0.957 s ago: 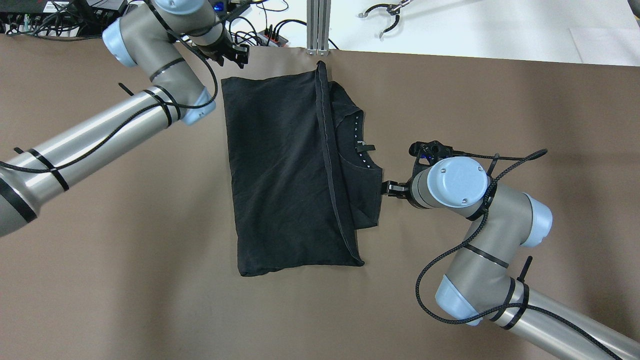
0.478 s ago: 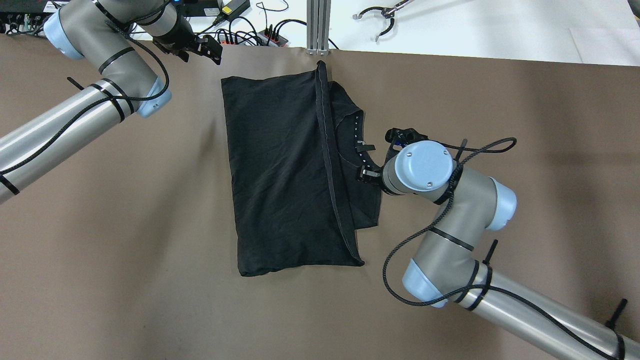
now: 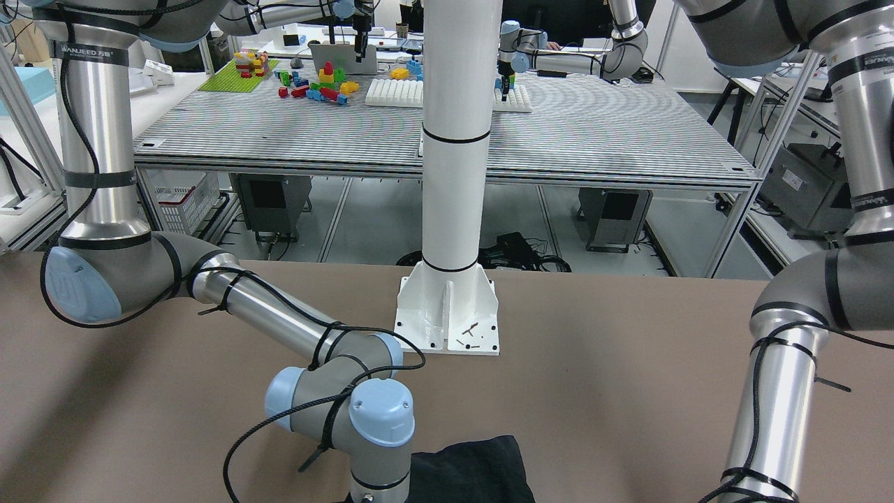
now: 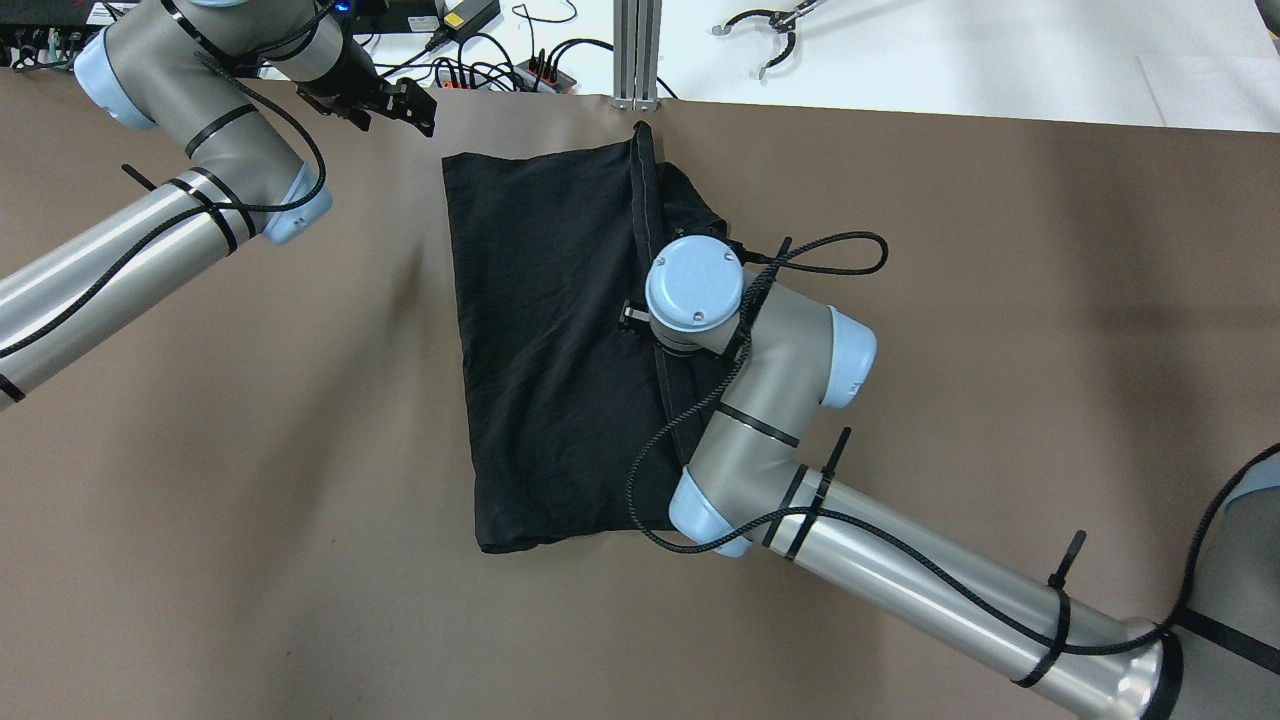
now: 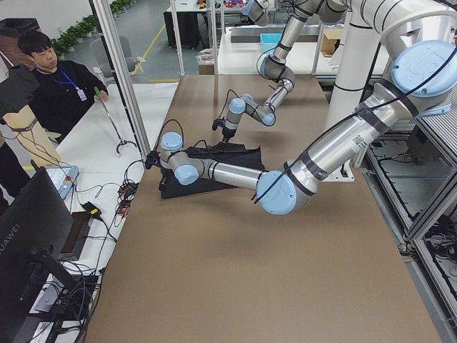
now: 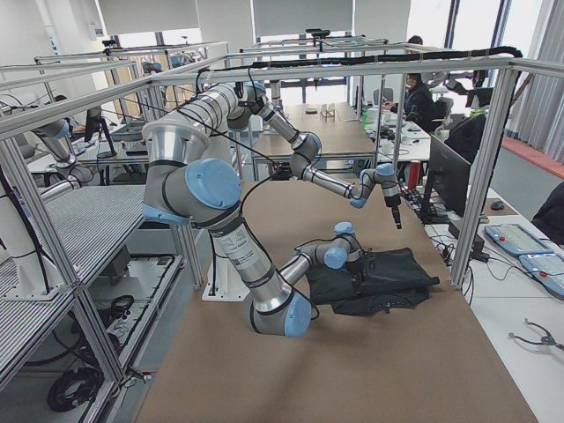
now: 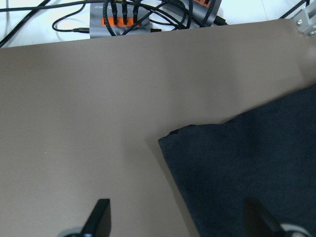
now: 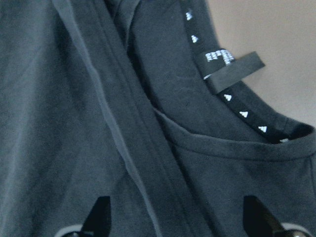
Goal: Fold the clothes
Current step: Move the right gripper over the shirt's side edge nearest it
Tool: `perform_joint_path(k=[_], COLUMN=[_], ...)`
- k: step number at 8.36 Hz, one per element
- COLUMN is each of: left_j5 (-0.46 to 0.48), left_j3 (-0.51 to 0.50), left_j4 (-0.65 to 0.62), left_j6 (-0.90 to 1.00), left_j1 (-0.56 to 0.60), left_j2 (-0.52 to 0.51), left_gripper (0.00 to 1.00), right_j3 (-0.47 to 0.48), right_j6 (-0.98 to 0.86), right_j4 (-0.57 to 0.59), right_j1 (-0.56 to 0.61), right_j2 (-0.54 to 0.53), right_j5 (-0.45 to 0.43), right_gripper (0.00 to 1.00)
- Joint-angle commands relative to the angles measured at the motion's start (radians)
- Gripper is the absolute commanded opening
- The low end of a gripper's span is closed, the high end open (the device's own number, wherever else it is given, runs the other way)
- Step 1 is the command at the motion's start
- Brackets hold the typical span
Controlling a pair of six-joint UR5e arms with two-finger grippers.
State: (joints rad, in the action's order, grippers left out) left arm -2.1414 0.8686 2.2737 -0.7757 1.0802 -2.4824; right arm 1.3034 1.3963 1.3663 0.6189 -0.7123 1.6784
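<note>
I expect the whole black garment [image 3: 473, 474] to slide along, still folded, when I pull the garment's hem, since its collar [image 8: 243, 109] lies flat in the same stack.
The clothes [image 4: 550, 340] are one black garment, folded and lying flat on the brown table. Its collar with a label [image 8: 232, 66] faces the right side. My right gripper [image 8: 175, 224] hovers over the garment's folded hem, open, with nothing between its fingers. In the overhead view its wrist [image 4: 695, 290] covers the collar area. My left gripper [image 4: 418, 108] is open above the garment's far left corner [image 7: 197, 136], apart from it.
A white pole on a base plate [image 3: 447, 314] stands at the robot's side of the table. Beyond the far edge are an aluminium post [image 4: 636, 50], a power strip with cables [image 4: 500, 70] and a hand tool [image 4: 770, 40]. A person [image 5: 57, 86] sits past that edge.
My right gripper has moved left from the garment's right edge to above its middle hem. My left arm has moved left, to above the far left corner.
</note>
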Motion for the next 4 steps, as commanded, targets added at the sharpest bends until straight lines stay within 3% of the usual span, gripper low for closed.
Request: perform_joint_path(k=[1,4], left_j5=[0.001,0.001], left_j3=[0.001,0.003], left_j4=[0.001,0.003], left_j6=[-0.002,-0.010], left_j1=[0.000,0.000], left_j2=[0.002,0.003], left_gripper=[0.94,0.94], right_j3=[-0.084,-0.087], right_j6=[-0.057,-0.186], right_j4=[0.045,0.060], right_j1=[-0.030,-0.009], right_j2=[0.067,0.033], right_j5=[-0.028,-0.042], right_gripper=[0.94,0.94])
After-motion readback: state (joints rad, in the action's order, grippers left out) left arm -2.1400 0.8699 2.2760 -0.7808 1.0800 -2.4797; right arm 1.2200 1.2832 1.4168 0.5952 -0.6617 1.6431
